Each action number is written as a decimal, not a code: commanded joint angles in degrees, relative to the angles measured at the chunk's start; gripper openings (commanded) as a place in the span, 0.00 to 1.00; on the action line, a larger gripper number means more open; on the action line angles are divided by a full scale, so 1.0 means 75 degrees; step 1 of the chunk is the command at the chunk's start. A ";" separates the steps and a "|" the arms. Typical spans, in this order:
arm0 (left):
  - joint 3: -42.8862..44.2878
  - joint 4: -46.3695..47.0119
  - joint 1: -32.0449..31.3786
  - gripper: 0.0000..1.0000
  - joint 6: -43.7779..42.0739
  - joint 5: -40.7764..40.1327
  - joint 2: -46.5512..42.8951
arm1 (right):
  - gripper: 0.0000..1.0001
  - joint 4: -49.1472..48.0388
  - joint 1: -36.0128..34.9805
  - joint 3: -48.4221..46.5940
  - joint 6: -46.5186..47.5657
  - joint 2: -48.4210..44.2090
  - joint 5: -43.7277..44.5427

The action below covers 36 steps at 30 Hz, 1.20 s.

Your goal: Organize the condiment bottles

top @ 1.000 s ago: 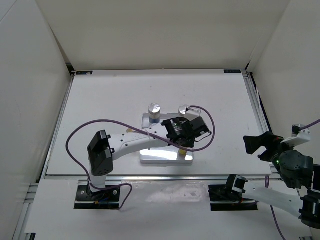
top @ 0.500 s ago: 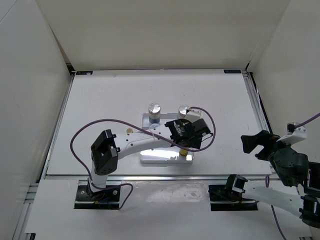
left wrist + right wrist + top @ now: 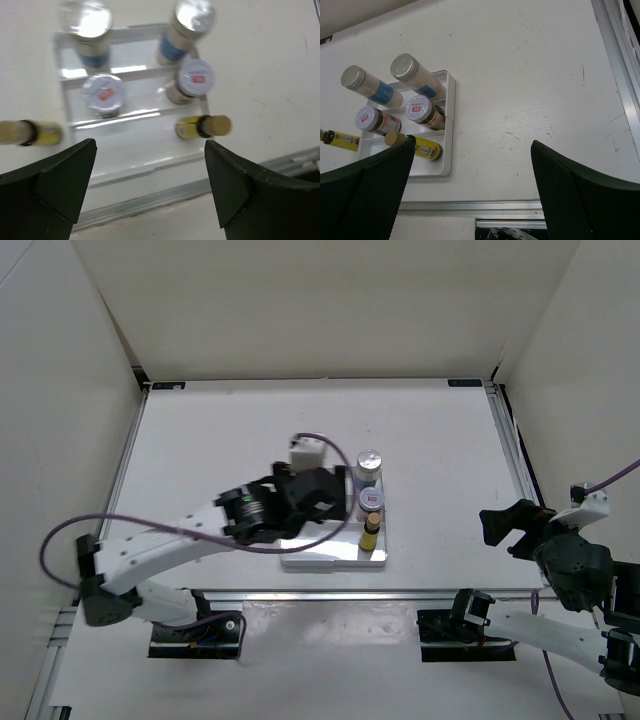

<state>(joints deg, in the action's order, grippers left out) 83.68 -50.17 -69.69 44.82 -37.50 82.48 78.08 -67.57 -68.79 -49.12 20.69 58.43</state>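
Observation:
The yellow bottle [image 3: 46, 134] next to the white tray is clear of the jars. My left gripper goes on there before its open fingers are on both sides of the cap [image 3: 9, 132].
The white tray [image 3: 320, 558] holds several condiment bottles. The left wrist view shows two blue-labelled jars [image 3: 90, 30] [image 3: 187, 27] in its back row and two red-labelled jars [image 3: 103, 94] [image 3: 196, 80] in the middle row. One yellow bottle [image 3: 202, 126] stands at its front right. The other yellow bottle [image 3: 30, 133] stands on the table just left of the tray [image 3: 140, 150]. My left gripper [image 3: 150, 185] hangs open above the tray's front, holding nothing. My right gripper [image 3: 470, 190] is open and empty, far right of the tray [image 3: 445, 165].
In the top view the left arm [image 3: 180, 540] crosses the tray's left half and hides the bottles there. The right gripper [image 3: 510, 525] sits near the table's right rail [image 3: 510, 455]. A metal rail [image 3: 520, 205] runs along the near edge.
My left gripper has opened and let go of the yellow bottle at the tray's front right. It then drew back to the left over the tray. The right arm barely moved.

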 commanded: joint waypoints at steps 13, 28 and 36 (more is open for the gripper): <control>-0.2567 -0.0191 0.3818 1.00 -0.0525 0.1118 -0.2034 | 1.00 0.0956 -0.0037 -0.0109 -0.0106 -0.0051 0.0260; -0.3071 0.0631 0.4745 0.59 -0.0972 0.2574 -0.1200 | 1.00 0.0956 -0.0037 -0.0109 -0.0106 -0.0192 0.0260; -0.3481 0.0631 0.4745 0.55 -0.0890 0.2795 -0.1446 | 1.00 0.0956 -0.0037 -0.0109 -0.0106 -0.0333 0.0260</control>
<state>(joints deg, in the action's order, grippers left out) 58.43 -46.04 -34.22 37.98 -18.33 74.00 78.11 -67.57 -68.79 -49.12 19.46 58.43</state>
